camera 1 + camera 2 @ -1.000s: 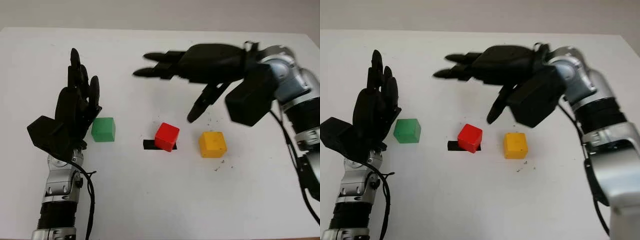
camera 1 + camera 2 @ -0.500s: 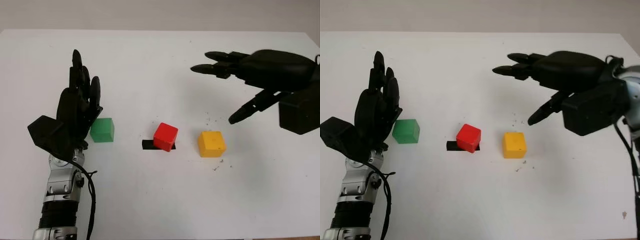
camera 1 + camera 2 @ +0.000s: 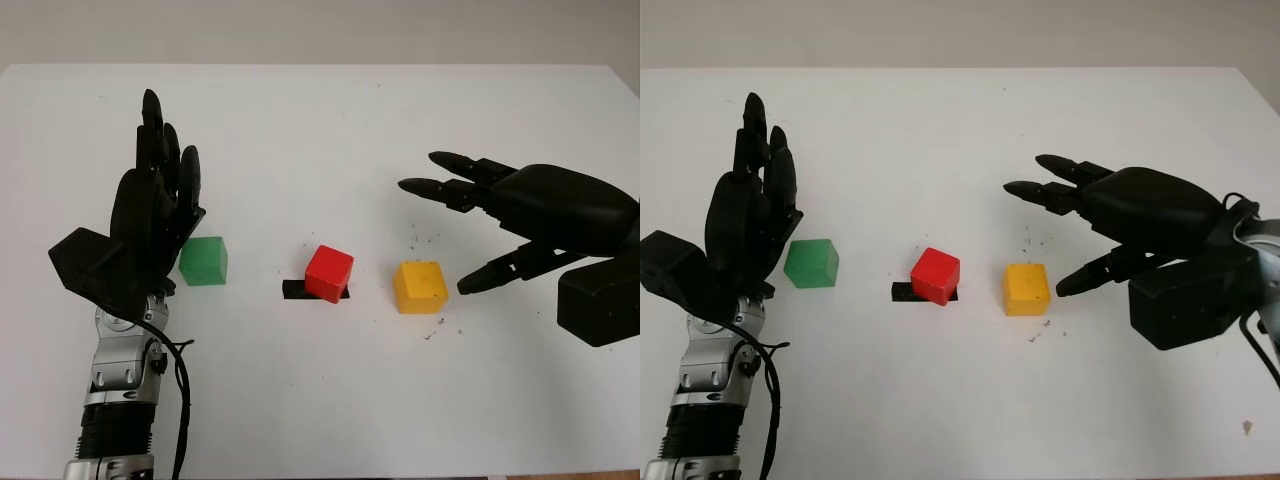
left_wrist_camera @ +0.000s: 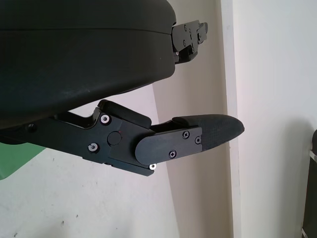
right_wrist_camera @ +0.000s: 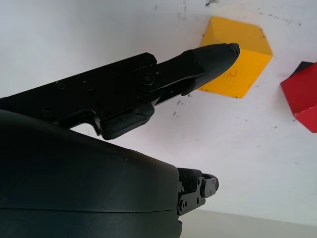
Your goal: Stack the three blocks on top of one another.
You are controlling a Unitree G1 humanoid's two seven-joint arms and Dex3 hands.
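Observation:
Dark specks (image 3: 440,321) can be seen at the far and near sides of the yellow block (image 3: 420,287), so more hidden specks should be under the block when I lift it.
Three blocks lie apart in a row on the white table (image 3: 320,400). The green block (image 3: 204,260) is at the left, the red block (image 3: 329,273) in the middle on a black strip of tape (image 3: 295,290), the yellow block (image 3: 419,286) at the right. My right hand (image 3: 455,235) is open just right of the yellow block, above the table, its thumb tip (image 5: 218,53) close beside that block (image 5: 237,54). My left hand (image 3: 150,215) is open and upright, immediately left of the green block (image 4: 15,158).
Small dark specks (image 3: 432,240) are scattered on the table around the yellow block. The table's far edge (image 3: 320,66) runs along the back.
My right hand has swung from above and behind the red block to the right and come down beside the yellow block. The left hand and the blocks have not moved.

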